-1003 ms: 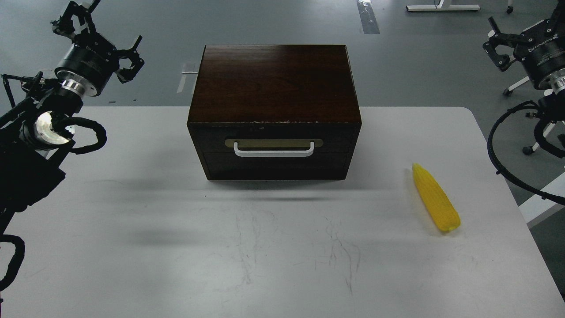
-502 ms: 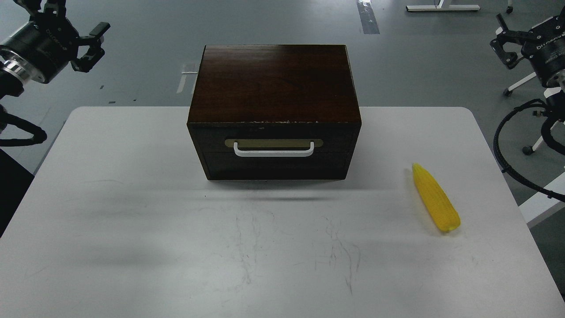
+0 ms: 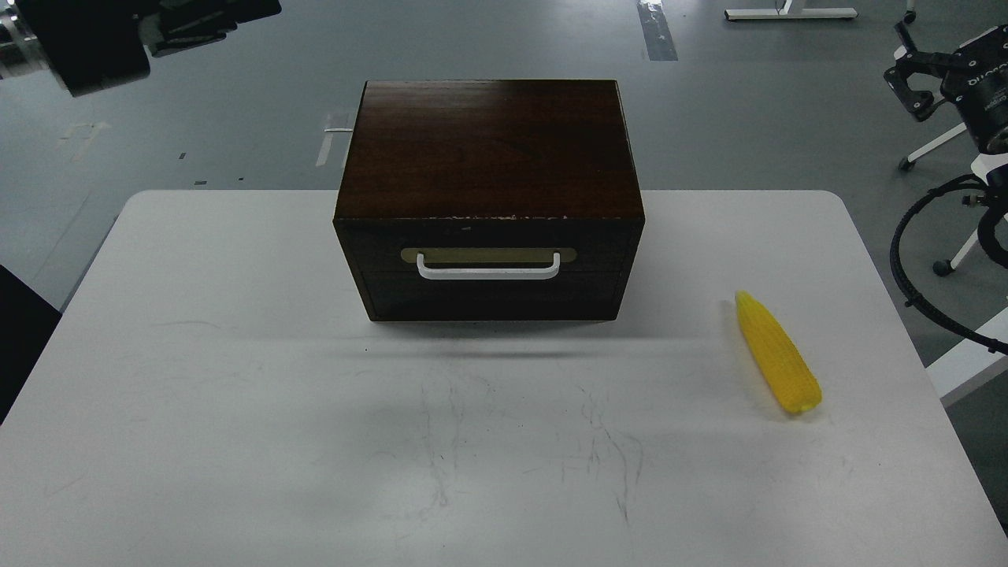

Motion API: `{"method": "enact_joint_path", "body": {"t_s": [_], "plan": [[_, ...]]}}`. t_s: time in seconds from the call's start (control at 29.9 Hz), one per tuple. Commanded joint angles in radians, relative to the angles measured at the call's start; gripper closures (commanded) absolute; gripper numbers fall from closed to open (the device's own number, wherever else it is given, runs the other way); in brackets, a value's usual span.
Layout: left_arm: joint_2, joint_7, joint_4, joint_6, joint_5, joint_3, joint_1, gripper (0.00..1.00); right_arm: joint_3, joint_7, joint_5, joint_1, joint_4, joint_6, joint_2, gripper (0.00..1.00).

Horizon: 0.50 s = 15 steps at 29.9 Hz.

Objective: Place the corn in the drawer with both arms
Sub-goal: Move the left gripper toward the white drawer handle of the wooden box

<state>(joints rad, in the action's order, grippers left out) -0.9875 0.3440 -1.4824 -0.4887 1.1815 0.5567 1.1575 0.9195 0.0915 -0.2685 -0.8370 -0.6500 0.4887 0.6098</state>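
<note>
The corn (image 3: 778,353) is much shorter than the drawer front (image 3: 491,294) is wide, so it should fit lying crosswise when the robot lowers it inside.
The corn (image 3: 778,354) lies flat on the white table (image 3: 236,394) at the right, with its tip pointing away from me. The drawer (image 3: 488,272) of the dark brown cabinet (image 3: 488,150) is closed, its white bar handle (image 3: 488,273) facing me. My left gripper (image 3: 209,20) is a dark blur at the top left, high above the floor and far from the cabinet. My right gripper (image 3: 913,75) is at the top right edge, off the table, with its claw fingers spread and empty. Neither gripper is near the corn or the handle.
The cabinet stands at the back middle of the table. Beyond the table lies grey floor, with a chair base (image 3: 941,268) at the right. My right arm's black cable loop (image 3: 906,276) hangs beside the table's right edge.
My left arm has swung up and away from the table's left side to the top left corner. My right gripper has drifted slightly right. Corn and cabinet have not moved.
</note>
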Motion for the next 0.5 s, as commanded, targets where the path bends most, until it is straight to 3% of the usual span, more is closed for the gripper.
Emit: {"method": "enact_joint_path", "body": {"t_s": [0.0, 0.2, 0.4, 0.47], "plan": [[0.029, 0.0, -0.085, 0.0, 0.178, -0.006, 0.034, 0.16, 0.001, 0.001, 0.0, 0.001, 0.001, 0.0, 0.007, 0.0], [0.155, 0.006, -0.13, 0.0, 0.454, -0.057, 0.09, 0.16, 0.002, 0.002, 0.0, 0.001, 0.001, 0.0, 0.008, 0.0], [0.306, 0.006, -0.121, 0.0, 0.566, -0.355, 0.293, 0.16, 0.001, 0.002, 0.0, 0.001, 0.0, 0.0, -0.001, 0.0], [0.323, 0.007, -0.122, 0.0, 0.573, -0.398, 0.318, 0.16, 0.002, 0.002, 0.0, 0.001, 0.001, 0.0, -0.001, 0.0]]}}
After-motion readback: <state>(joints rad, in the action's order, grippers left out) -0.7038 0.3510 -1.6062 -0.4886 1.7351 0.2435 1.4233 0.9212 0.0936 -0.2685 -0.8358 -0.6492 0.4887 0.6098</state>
